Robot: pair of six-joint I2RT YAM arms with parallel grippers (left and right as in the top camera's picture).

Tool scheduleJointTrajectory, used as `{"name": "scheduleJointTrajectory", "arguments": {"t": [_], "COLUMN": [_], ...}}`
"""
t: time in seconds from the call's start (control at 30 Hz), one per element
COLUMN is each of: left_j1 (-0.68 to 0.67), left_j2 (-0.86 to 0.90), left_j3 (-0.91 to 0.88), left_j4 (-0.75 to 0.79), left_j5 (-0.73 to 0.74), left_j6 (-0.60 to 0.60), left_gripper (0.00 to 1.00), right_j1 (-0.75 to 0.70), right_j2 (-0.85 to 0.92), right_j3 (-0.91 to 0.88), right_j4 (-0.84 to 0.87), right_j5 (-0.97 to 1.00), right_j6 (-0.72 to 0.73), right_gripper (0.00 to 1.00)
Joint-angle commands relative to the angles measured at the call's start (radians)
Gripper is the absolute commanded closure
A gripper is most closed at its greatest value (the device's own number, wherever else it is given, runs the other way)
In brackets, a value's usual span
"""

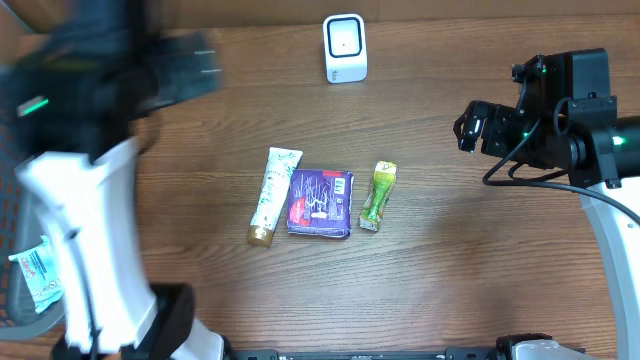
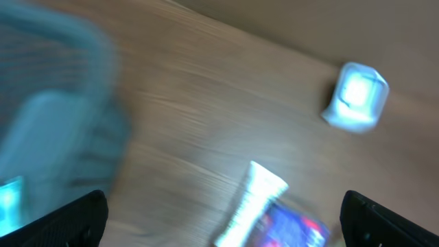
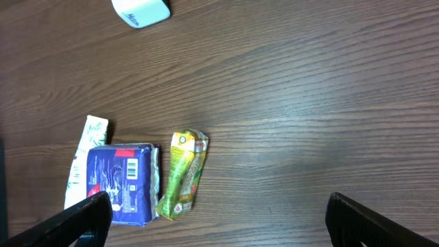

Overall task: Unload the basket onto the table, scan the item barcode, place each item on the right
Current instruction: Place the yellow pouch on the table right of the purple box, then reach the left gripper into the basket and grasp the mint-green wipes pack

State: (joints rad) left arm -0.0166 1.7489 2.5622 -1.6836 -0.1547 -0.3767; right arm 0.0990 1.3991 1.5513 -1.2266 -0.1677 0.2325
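My open left gripper is going down to the mesh basket (image 1: 22, 235), where the mint-green packet (image 1: 40, 275) lies uncovered. It should go down there next and close on the packet.
Three items lie in a row mid-table: a white tube (image 1: 272, 194), a purple packet (image 1: 320, 202) and a green sachet (image 1: 379, 195). A barcode (image 3: 130, 169) shows on the purple packet's top face. The white scanner (image 1: 344, 47) stands at the far edge. My left gripper (image 1: 190, 65) is a blur at the far left, high above the table and open; its wrist view shows the tube (image 2: 250, 199) and the purple packet (image 2: 295, 230) far below, nothing between the fingers. My right gripper (image 1: 470, 122) hovers open at the right, apart from every item.
A mesh basket (image 1: 15, 300) at the left edge holds a mint-green packet (image 1: 40, 275). The left wrist view is smeared by motion, with the basket (image 2: 48, 137) as a blue-grey blur. Bare wood lies between the sachet and the right arm.
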Motion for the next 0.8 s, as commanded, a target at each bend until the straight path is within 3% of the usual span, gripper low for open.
{"name": "scheduleJointTrajectory", "arguments": {"t": [0.0,0.17,0.33,0.5,0.77], "left_j1": [0.207,0.549,0.789,0.875,0.872], "left_j2": [-0.059,-0.137,-0.149,-0.147,-0.145], "left_j3": [-0.056,-0.237,-0.488,-0.76,-1.058], "left_j4": [-0.006,-0.006,0.069,0.32,0.59], "left_j5": [-0.032,-0.028,-0.035,0.078,0.04], "left_j6": [0.048,0.048,0.04,0.07,0.099], "left_gripper": [0.0,0.0,0.0,0.0,0.0], "right_j1": [0.004,0.004,0.004,0.004,0.004], "right_j2": [0.001,0.001,0.002,0.002,0.002], "right_j3": [0.021,0.021,0.021,0.021,0.021], "right_j4": [-0.002,-0.017,-0.01,-0.005,-0.005], "right_j5": [0.009,0.009,0.009,0.009,0.01], "right_j6": [0.003,0.002,0.003,0.003,0.002], "right_gripper": [0.0,0.0,0.0,0.0,0.0]}}
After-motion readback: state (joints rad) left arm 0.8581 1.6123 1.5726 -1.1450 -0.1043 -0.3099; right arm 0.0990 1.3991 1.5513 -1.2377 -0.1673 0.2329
